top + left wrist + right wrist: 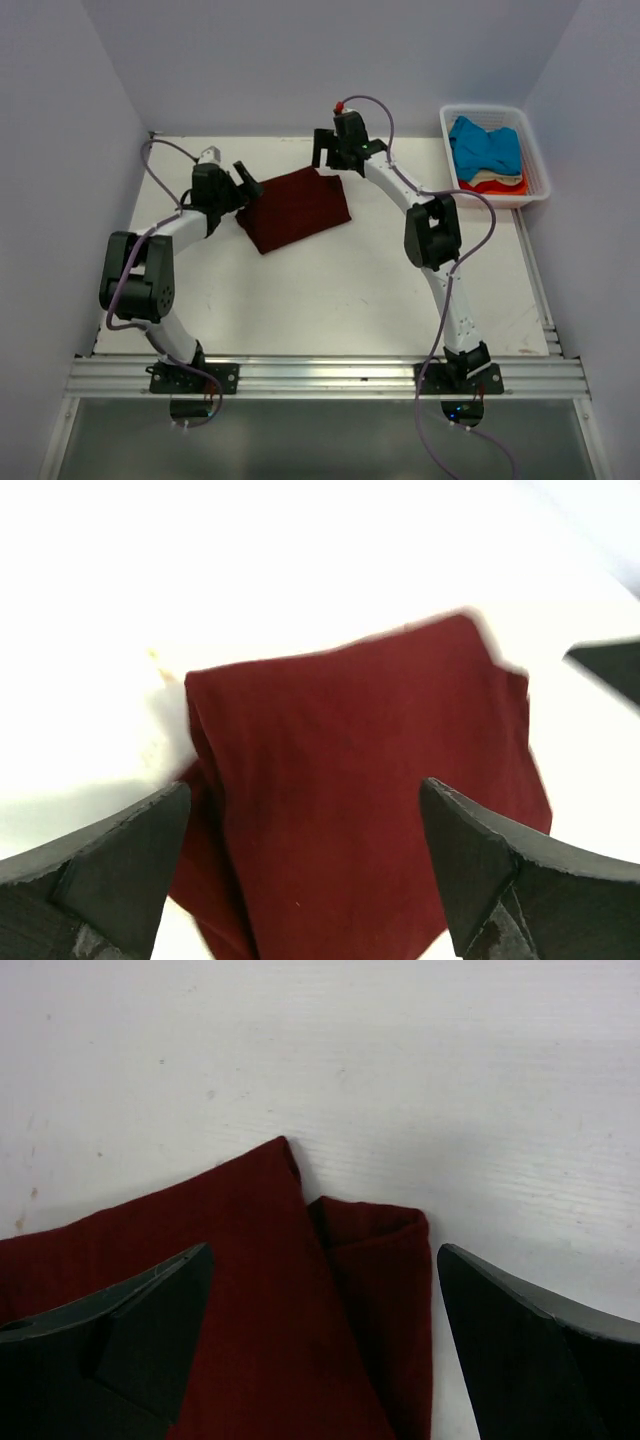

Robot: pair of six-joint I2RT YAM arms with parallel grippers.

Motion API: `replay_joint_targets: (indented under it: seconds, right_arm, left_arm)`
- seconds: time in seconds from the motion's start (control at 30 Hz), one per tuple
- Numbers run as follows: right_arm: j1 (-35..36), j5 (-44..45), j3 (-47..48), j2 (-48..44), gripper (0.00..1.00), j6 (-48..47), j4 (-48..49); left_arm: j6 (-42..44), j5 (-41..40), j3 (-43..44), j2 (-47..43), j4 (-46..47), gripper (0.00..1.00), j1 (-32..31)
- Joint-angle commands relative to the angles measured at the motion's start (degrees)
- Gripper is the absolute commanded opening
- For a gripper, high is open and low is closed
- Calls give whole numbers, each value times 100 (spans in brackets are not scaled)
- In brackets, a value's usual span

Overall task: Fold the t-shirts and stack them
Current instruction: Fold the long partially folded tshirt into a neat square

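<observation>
My right gripper sits over the far corner (312, 171) of the slanted maroon t-shirt, so it should pin the shirt's side (336, 202) while my left gripper takes the opposite side.
A dark maroon t-shirt (297, 208) lies folded into a small rectangle on the white table, at the back middle. My left gripper (247, 181) is open just above its left corner; in the left wrist view the shirt (370, 800) fills the space between the two fingers (110, 870). My right gripper (331, 153) is open above the shirt's far corner; in the right wrist view the folded corner (330, 1310) lies between the spread fingers (530, 1350). Neither gripper holds cloth. Bright blue (486, 146), cream and orange-red t-shirts sit in the basket.
A white slatted plastic basket (533, 160) stands at the back right corner of the table (320, 300). Purple-grey walls close in the left, back and right sides. A metal rail (320, 375) runs along the near edge by the arm bases.
</observation>
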Motion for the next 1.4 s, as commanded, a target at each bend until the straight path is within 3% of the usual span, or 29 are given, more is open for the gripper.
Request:
replay_joint_targets:
  seconds: [0.0, 0.03, 0.37, 0.43, 0.53, 0.6, 0.63, 0.77, 0.8, 0.93, 1.17, 1.37]
  right_arm:
    - [-211, -246, -419, -450, 99, 266, 786]
    - [-220, -237, -1136, -887, 99, 266, 1094]
    - [-220, -281, -3576, -2508, 99, 11, 2318]
    - [-220, -534, -3901, -2763, 99, -41, 2336]
    - [-237, -1383, -4175, -2983, 90, -33, 2503]
    - [-272, -2071, -4027, -2739, 17, 98, 2433]
    - [-307, -2283, -3704, -2589, 0, 447, 2320]
    - [-431, -4398, -2920, -1466, 0, 1758, 2878]
    - [-431, -4533, -2544, -1245, 0, 2126, 2898]
    - [-431, -4500, -2181, -471, 0, 2445, 2697]
    - [-431, -4104, -2399, -303, 0, 2112, 2223]
    - [-422, -3683, -2716, -364, 0, 1699, 1837]
  left_arm:
    - [69, -498, 225, -624, 804, 100, 140]
    - [96, -507, 146, -869, 883, 100, 140]
    - [281, 687, 110, -1153, 41, 100, 140]
    - [298, 1055, -153, -1179, -22, 100, 140]
    - [185, 1529, -829, -1276, 556, 100, 149]
    - [-35, 1838, -1206, -1224, 1013, 100, 149]
    - [-71, 2101, -1304, -1128, 1154, 100, 149]
    - [-457, 2490, -1849, -1065, 1867, 100, 175]
    - [-501, 2473, -2033, -1143, 2033, 100, 176]
    - [-502, 2394, -2175, -1179, 1842, 100, 184]
    - [-370, 1849, -2193, -1144, 1095, 100, 184]
    - [-54, 936, -1930, -1180, -144, 100, 184]
